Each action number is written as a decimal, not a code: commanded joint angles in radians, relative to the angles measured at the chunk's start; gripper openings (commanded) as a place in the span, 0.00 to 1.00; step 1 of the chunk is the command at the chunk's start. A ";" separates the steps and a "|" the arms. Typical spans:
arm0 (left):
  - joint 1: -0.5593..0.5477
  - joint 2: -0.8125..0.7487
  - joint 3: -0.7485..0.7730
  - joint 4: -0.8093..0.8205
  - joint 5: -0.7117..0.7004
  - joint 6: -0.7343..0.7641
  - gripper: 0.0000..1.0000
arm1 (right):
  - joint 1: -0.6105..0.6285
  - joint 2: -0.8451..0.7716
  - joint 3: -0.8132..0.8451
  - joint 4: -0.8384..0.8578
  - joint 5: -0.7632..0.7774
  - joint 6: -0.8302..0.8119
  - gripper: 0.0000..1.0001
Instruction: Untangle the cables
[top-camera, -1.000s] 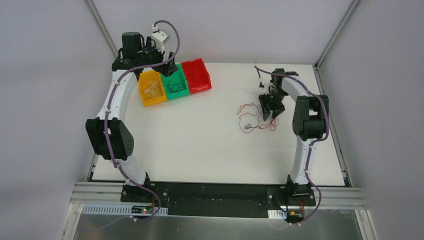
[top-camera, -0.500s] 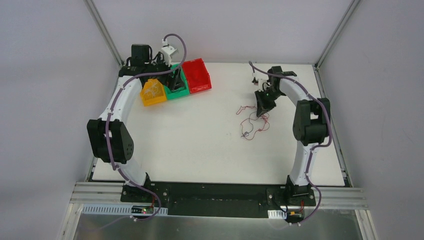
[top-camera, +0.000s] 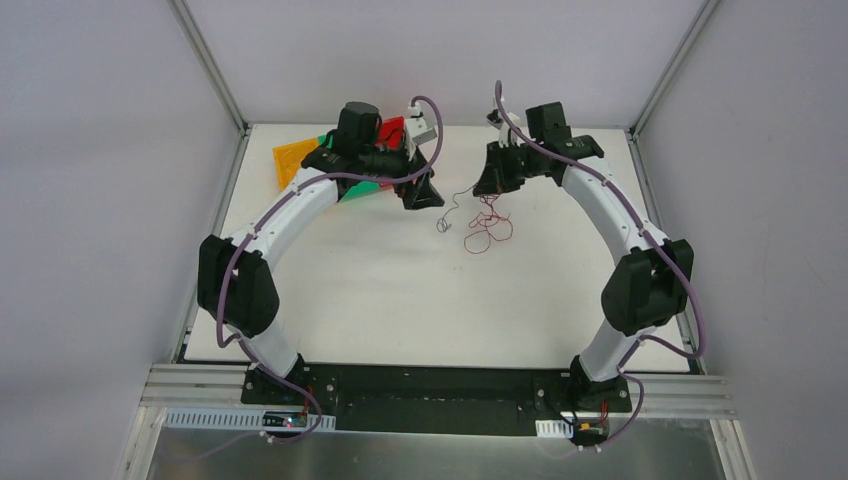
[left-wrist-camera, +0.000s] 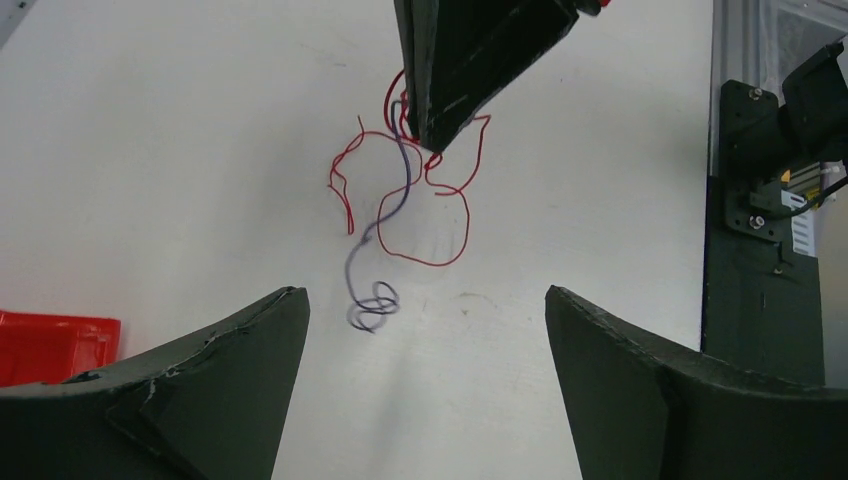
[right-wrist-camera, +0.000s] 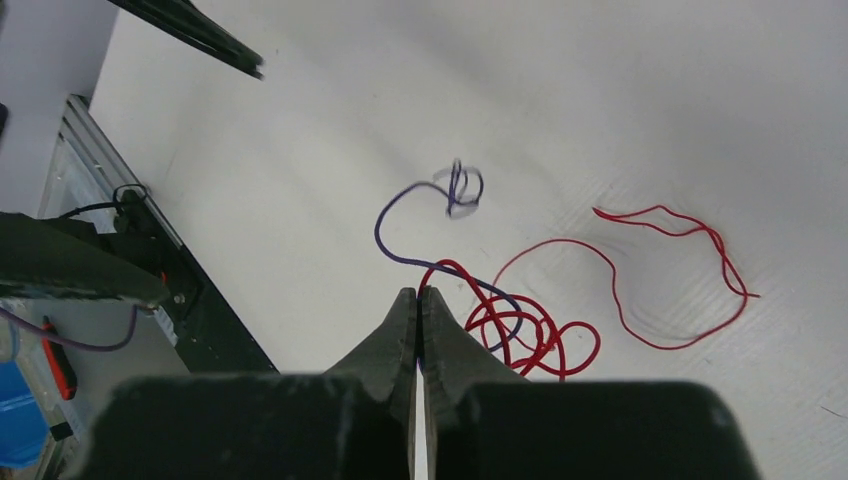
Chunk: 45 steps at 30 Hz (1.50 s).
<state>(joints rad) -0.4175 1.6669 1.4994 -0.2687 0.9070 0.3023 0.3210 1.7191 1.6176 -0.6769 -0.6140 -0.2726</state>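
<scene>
My left gripper should take the purple-blue cable first, because my right gripper is pinching the red and purple-blue cables together. My right gripper should then take the red cable alone.
Thin cables hang in a tangle over the far middle of the white table. The red cable loops several times, and a purple-blue cable ends in a small knot. My right gripper is shut on both strands where they meet at its tips. From above, it holds the red cable and the purple-blue cable well above the table. My left gripper stands wide open and holds nothing. It faces the dangling red loops and the purple-blue cable's knot from the left.
Three small bins sit at the far left, partly behind my left arm: yellow, green and red. The red bin's corner shows beside the left finger. A black base rail runs along the near edge.
My right gripper shut on the cables and carried them up, left and toward the far edge. My left arm swung right from the bins to face them, jaws still open.
</scene>
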 joint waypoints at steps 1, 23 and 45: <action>-0.048 0.034 0.027 0.167 0.026 -0.097 0.91 | 0.040 -0.061 0.075 0.086 -0.053 0.103 0.00; 0.109 0.013 0.130 0.050 -0.045 -0.124 0.00 | -0.048 -0.015 -0.111 -0.034 0.121 -0.047 0.17; 0.222 0.082 0.379 0.026 0.190 -0.247 0.00 | 0.035 -0.036 -0.042 0.561 -0.016 0.326 0.79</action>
<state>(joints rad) -0.1722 1.8362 1.8400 -0.2501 1.0042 0.0891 0.2779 1.7409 1.5196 -0.4103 -0.5789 -0.1226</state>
